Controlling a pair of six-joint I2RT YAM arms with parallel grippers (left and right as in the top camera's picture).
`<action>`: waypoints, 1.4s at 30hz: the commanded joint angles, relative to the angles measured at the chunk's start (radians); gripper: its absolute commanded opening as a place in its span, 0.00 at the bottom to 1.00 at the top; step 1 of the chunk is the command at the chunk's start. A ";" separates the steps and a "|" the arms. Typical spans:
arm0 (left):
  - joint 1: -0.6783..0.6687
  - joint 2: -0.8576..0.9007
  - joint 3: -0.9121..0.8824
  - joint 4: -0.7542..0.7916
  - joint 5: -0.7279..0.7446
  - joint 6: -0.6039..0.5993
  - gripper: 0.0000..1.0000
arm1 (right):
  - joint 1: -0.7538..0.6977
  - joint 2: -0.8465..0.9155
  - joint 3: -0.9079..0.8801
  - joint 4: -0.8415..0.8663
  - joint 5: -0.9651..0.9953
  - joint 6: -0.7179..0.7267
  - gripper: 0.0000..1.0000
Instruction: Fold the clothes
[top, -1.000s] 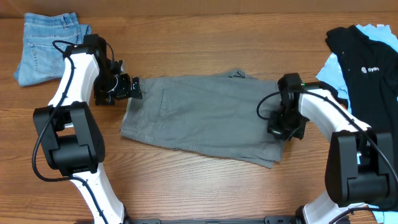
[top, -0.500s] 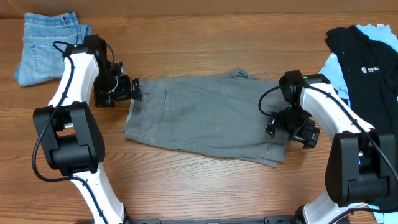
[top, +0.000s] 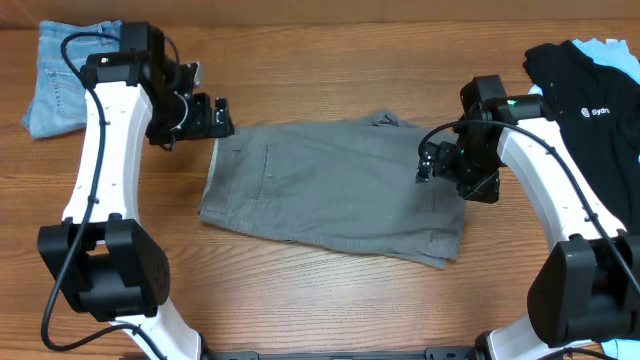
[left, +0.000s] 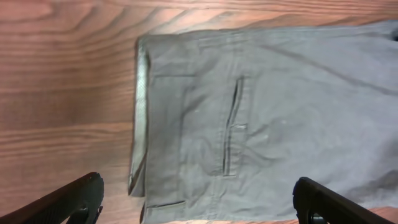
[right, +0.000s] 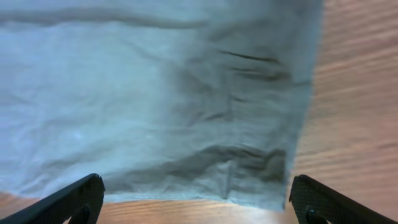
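My gripper will carry the waist edge of the shorts across, and the grey shorts (left: 205, 124) will fold over with both layers together, because a second layer (left: 140, 115) shows along that waist edge.
Grey shorts (top: 330, 190) lie flat and folded across the middle of the wooden table. My left gripper (top: 222, 117) hovers open just off their left end. In the left wrist view its fingers (left: 81, 199) frame the shorts (left: 261, 112), whose back pocket and left edge show, with nothing between them. My right gripper (top: 440, 165) hangs open above the shorts' right end. In the right wrist view the wrinkled grey fabric (right: 161, 93) and its right edge lie below the empty fingers (right: 78, 199).
Folded blue jeans (top: 70, 75) sit at the back left corner. A black shirt (top: 590, 90) lies over a light-blue garment (top: 525, 110) at the right edge. Bare wood runs along the table's front.
My right gripper has opened, let go of the shorts' right end and risen toward the back. My left arm has lifted and drawn back slightly. The shorts shifted a little to the right.
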 joint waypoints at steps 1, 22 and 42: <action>0.007 0.064 0.007 0.000 0.021 0.039 1.00 | -0.004 -0.016 0.002 0.002 -0.056 -0.045 1.00; 0.112 0.238 -0.167 0.180 0.231 0.193 1.00 | -0.004 -0.016 0.002 -0.032 -0.041 -0.094 1.00; 0.053 0.351 -0.246 0.238 0.277 0.184 0.98 | -0.003 -0.016 0.002 -0.092 -0.061 -0.089 1.00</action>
